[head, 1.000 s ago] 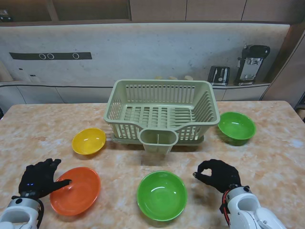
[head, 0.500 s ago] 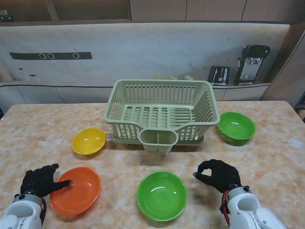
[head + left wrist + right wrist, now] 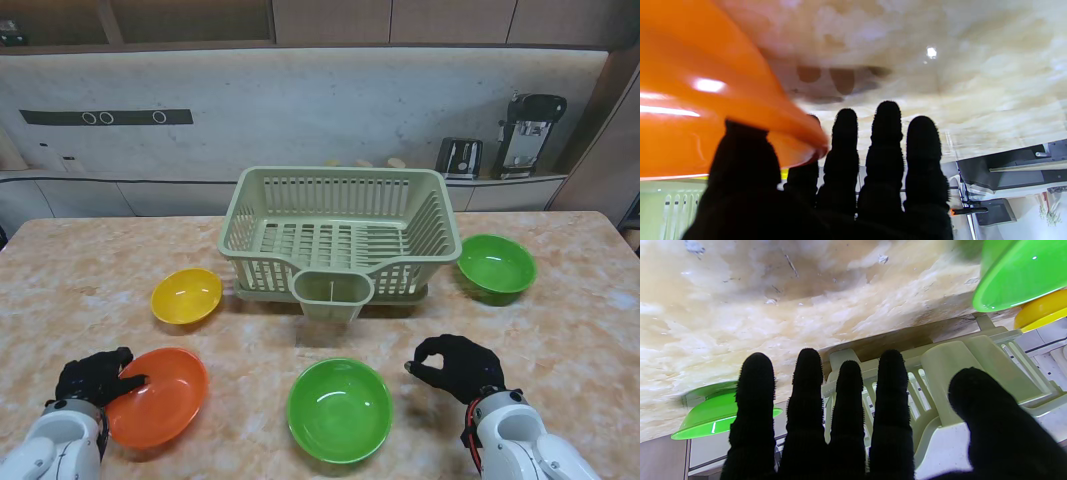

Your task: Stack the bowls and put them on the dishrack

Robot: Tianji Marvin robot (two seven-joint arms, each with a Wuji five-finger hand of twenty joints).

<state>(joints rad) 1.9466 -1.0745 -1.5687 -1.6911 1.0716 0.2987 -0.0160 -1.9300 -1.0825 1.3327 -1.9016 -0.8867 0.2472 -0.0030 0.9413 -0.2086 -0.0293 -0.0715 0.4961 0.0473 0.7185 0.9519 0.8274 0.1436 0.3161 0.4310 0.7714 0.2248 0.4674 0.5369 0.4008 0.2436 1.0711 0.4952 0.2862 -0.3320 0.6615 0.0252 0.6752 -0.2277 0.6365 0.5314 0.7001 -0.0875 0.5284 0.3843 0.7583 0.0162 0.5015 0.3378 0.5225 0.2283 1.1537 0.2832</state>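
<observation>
The far green bowl [image 3: 497,266] should sink deep into the orange bowl and hide the orange rim [image 3: 202,366] when the robot lowers it in, because both bowls flare the same way.
The orange bowl [image 3: 158,395] sits near my left front, tilted, with its left rim raised. My left hand [image 3: 93,377] is shut on that rim, thumb inside the bowl and fingers under it. The left wrist view shows the orange bowl [image 3: 690,100] pinched at the thumb of my left hand [image 3: 840,186]. A green bowl [image 3: 340,408] rests in the middle front, a yellow bowl [image 3: 186,295] farther left, and a second green bowl [image 3: 497,263] far right. The pale green dishrack [image 3: 340,235] stands centre back. My right hand [image 3: 455,365] is open beside the near green bowl, holding nothing.
A cutlery cup [image 3: 331,295] juts from the dishrack's front toward me. The right wrist view shows the dishrack [image 3: 953,373], the near green bowl [image 3: 1023,273], the yellow bowl [image 3: 1040,310] and the far green bowl [image 3: 716,416]. A counter with appliances runs behind the table.
My left hand has moved down and closed on the orange bowl's left rim, tipping the bowl up on that side. The right hand has not moved.
</observation>
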